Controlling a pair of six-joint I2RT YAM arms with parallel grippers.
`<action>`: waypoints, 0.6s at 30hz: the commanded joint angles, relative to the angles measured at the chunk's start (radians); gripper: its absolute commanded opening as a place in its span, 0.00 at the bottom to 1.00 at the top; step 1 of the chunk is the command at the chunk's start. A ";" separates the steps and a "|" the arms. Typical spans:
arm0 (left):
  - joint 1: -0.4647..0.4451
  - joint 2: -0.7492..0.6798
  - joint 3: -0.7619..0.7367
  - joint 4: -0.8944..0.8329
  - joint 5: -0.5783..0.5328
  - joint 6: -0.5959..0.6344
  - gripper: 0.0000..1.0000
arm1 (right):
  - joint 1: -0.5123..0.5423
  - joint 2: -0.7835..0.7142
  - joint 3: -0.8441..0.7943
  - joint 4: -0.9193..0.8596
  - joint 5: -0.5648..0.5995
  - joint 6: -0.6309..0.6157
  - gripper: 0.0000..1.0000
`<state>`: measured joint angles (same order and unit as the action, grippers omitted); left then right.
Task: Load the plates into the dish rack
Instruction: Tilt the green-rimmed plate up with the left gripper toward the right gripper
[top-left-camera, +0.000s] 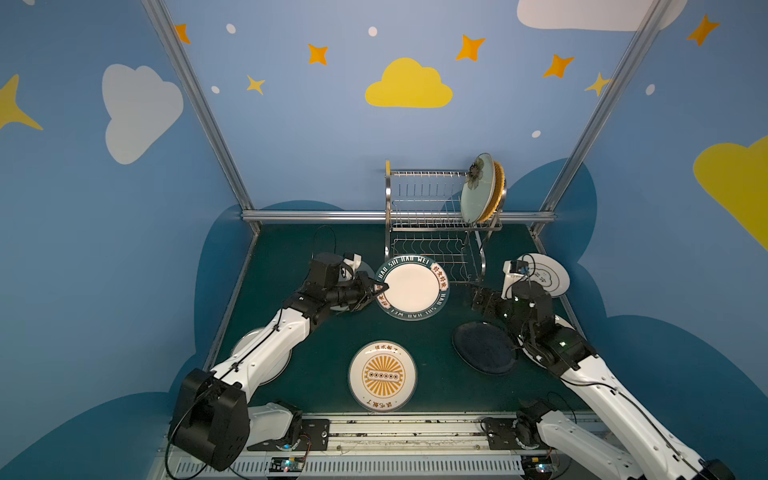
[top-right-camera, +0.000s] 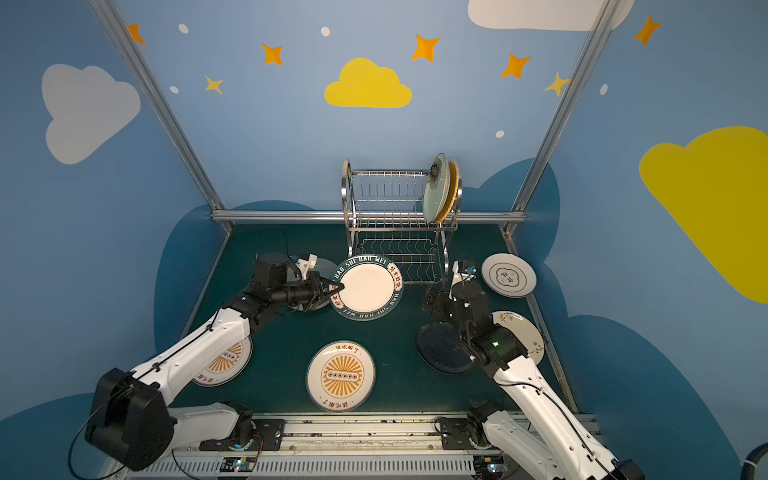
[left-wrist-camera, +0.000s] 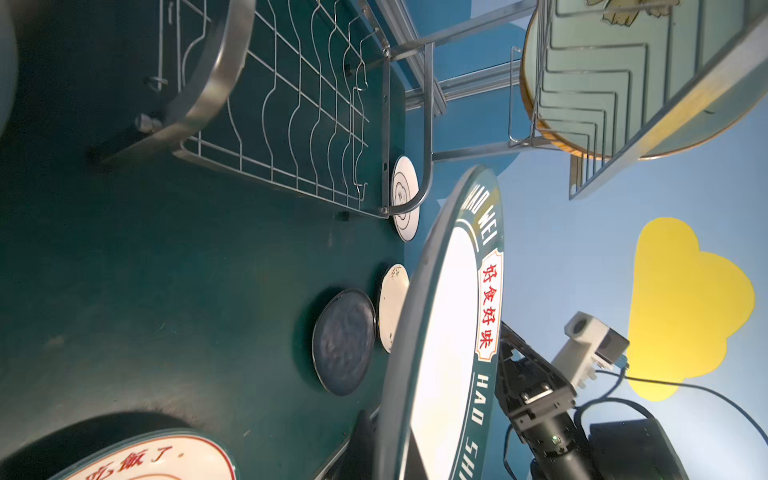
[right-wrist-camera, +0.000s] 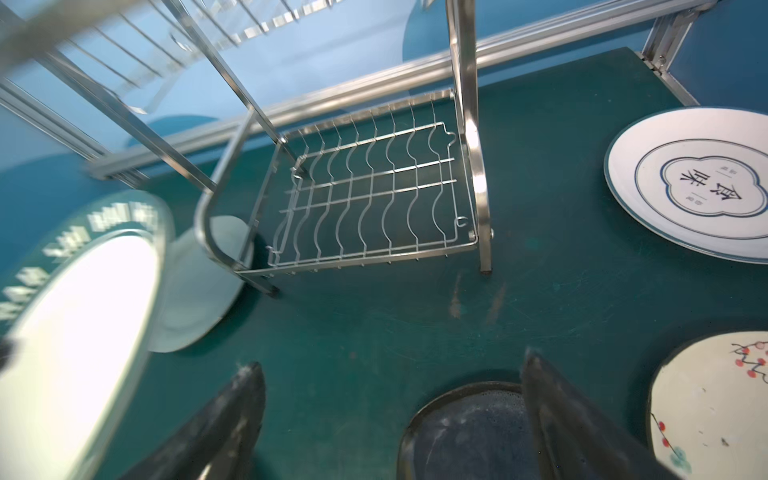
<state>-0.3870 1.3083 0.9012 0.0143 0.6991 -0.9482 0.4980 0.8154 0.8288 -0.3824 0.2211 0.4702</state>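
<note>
The robot's right gripper should take the lettered plate's free rim (top-left-camera: 444, 288) from the left gripper, because the slot (top-left-camera: 454, 211) next to the floral plate is on the right gripper's side.
My left gripper (top-left-camera: 376, 289) (top-right-camera: 332, 287) is shut on the left rim of the lettered dark-rim plate (top-left-camera: 413, 286) (top-right-camera: 368, 287) (left-wrist-camera: 449, 332). It holds that plate tilted above the mat, just in front of the dish rack (top-left-camera: 432, 208) (top-right-camera: 390, 203) (right-wrist-camera: 365, 199). At the right end of the rack's upper tier a pale green floral plate (top-left-camera: 476, 195) stands upright, with an orange woven plate (top-left-camera: 496, 191) behind it. My right gripper (top-left-camera: 478, 297) (right-wrist-camera: 390, 361) is open and empty, above a black plate (top-left-camera: 484, 347) (right-wrist-camera: 465, 432).
Lying flat on the mat are a sunburst plate (top-left-camera: 382, 376), another (top-right-camera: 226, 361) under the left arm, a white blue-emblem plate (top-right-camera: 509, 275), a branch-pattern plate (top-right-camera: 521, 332) and a grey-green plate (right-wrist-camera: 199, 299) by the rack's left foot. A metal rail (top-left-camera: 316, 216) borders the back.
</note>
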 joint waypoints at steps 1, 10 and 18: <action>-0.017 0.030 0.034 0.176 -0.007 -0.048 0.04 | -0.008 -0.052 0.062 -0.066 -0.138 0.040 0.94; -0.051 0.070 -0.018 0.317 0.017 -0.047 0.04 | -0.004 -0.008 0.021 0.082 -0.426 0.230 0.93; -0.053 0.035 -0.078 0.343 0.042 -0.036 0.04 | 0.043 0.106 -0.004 0.231 -0.467 0.386 0.89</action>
<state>-0.4389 1.3907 0.8177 0.2733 0.7067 -0.9848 0.5163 0.9028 0.8310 -0.2478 -0.2131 0.7803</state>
